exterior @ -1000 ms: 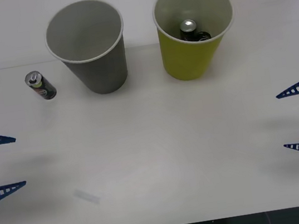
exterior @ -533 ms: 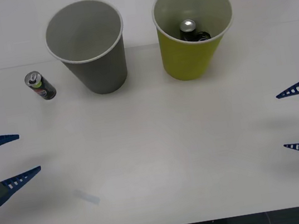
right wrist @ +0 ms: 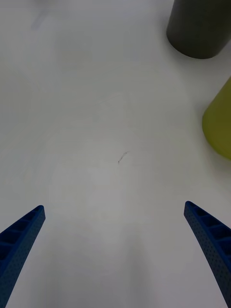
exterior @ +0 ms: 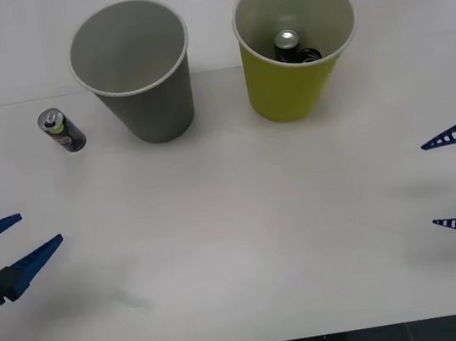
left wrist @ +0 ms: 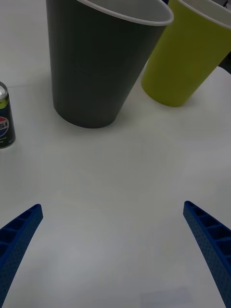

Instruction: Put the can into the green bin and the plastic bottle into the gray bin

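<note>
I expect the can (exterior: 62, 130) to come to rest tilted when I lower it into the green bin, because dark cans (exterior: 291, 46) already crowd the bottom of the green bin and the can will end up next to them.
The can (exterior: 61, 131), small and dark with a silver top, stands on the white table left of the gray bin (exterior: 159, 108); it also shows in the left wrist view (left wrist: 4, 120). The green bin (exterior: 285, 89) stands to the right of the gray one. My left gripper (exterior: 41, 227) is open, low at the table's left side, well short of the can. My right gripper (exterior: 428, 185) hangs open at the right edge, holding nothing. The plastic bottle is out of view.
Two dark silver-topped cans (exterior: 288, 44) lie inside the green bin. The gray bin's inside looks bare. The left wrist view has the gray bin (left wrist: 96, 67) and green bin (left wrist: 187, 57) ahead. A faint mark (right wrist: 122, 156) is on the table.
My left gripper has swung inward over the table and turned, its fingers now angled toward the far right. The right arm, can and bins have not moved.
</note>
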Tool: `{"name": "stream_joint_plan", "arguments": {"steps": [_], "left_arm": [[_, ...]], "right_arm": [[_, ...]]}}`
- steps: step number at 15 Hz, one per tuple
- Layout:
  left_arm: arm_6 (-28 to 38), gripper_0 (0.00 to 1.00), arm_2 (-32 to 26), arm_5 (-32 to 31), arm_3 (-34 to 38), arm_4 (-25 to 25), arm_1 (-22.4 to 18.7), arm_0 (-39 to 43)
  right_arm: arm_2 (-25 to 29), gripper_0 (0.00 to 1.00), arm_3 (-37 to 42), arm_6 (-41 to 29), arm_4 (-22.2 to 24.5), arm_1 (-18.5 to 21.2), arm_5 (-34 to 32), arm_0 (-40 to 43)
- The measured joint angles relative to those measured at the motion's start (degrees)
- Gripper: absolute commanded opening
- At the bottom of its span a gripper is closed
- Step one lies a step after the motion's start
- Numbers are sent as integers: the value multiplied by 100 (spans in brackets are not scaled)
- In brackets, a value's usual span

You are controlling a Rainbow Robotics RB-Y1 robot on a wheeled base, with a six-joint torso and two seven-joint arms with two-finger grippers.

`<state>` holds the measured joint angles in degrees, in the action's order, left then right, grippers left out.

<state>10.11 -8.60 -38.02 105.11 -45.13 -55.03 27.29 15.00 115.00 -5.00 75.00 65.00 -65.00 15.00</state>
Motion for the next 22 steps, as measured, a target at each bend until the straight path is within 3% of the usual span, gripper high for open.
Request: {"name": "stream_joint_plan", "arguments": {"steps": [4,10,13,19,22], "left_arm": [[-137,100,499,1395,53,527,-115,16],[-298,100,1299,2664,-31,1685,-548,-295],[-338,100,1673,2731,-364,2270,-560,-699],[-1039,100,2086,3056,-852,2466,-525,-1321],[-1142,100,2092,3090,-1004,2490,-275,-1560]], "right_arm": [[0,100,0,0,0,0,0,0],[0,100,0,0,0,0,0,0],[0,100,0,0,0,0,0,0],[0,100,0,0,0,0,0,0],[0,100,0,0,0,0,0,0]]}}
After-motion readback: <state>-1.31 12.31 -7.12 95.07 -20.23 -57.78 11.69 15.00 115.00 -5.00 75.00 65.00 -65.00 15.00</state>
